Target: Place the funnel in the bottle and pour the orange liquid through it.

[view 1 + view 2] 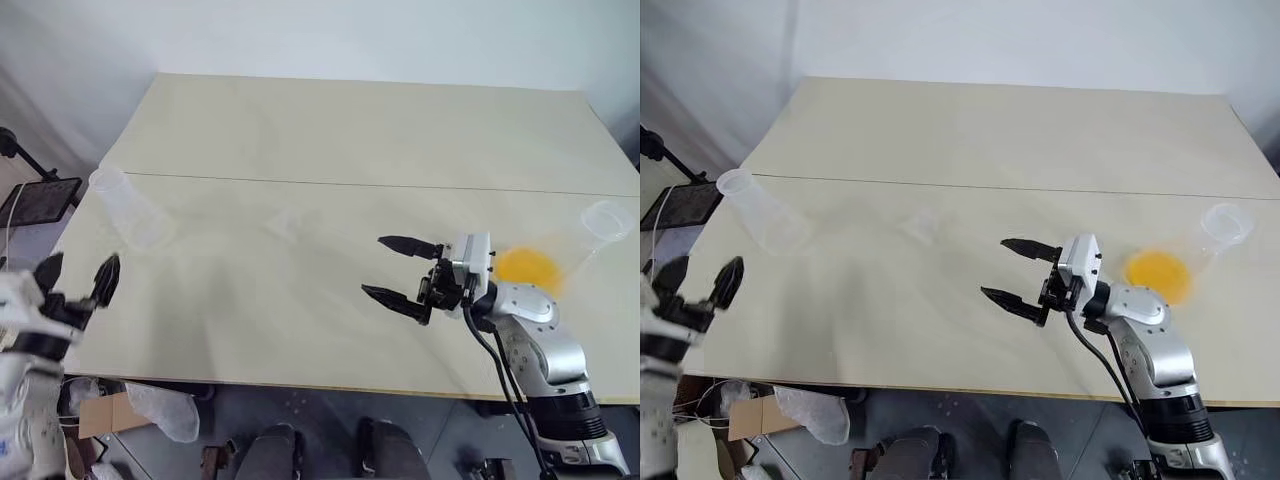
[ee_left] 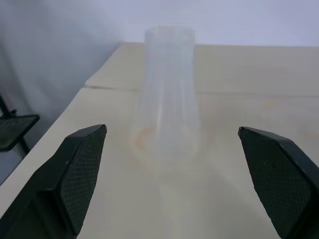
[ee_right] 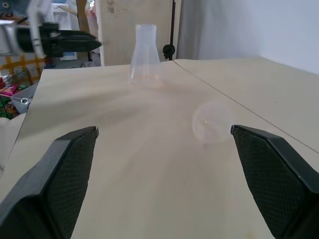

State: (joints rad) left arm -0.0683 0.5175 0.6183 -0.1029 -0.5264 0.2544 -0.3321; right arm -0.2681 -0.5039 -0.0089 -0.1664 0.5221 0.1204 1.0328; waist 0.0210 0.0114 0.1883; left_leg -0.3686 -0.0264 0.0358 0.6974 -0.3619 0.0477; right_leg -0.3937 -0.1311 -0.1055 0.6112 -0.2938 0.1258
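Observation:
My gripper will carry the see-through bottle (image 1: 138, 220), and I should expect its opening to be uncapped and its inside to be empty, because a thin clear ring (image 1: 107, 180) is at its top.
The bottle (image 1: 128, 208), a clear conical flask, stands near the table's left edge. The funnel (image 1: 283, 222), small and nearly colourless, lies on the table between the bottle and my right gripper. The orange liquid (image 1: 528, 268) pools in a clear conical flask (image 1: 606, 222) at the far right. My left gripper (image 1: 78, 275) is open and hangs at the table's left front, apart from the bottle (image 2: 168, 99), which stands ahead of its fingers. My right gripper (image 1: 400, 270) is open and empty, left of the orange liquid and pointing toward the funnel (image 3: 212, 122).
A seam crosses the pale table (image 1: 350, 130) from left to right behind the objects. A black stand with a dark panel (image 1: 40, 200) sits off the table's left edge. A cardboard box (image 1: 105, 412) and a plastic bag (image 1: 170, 410) lie on the floor by the front edge.

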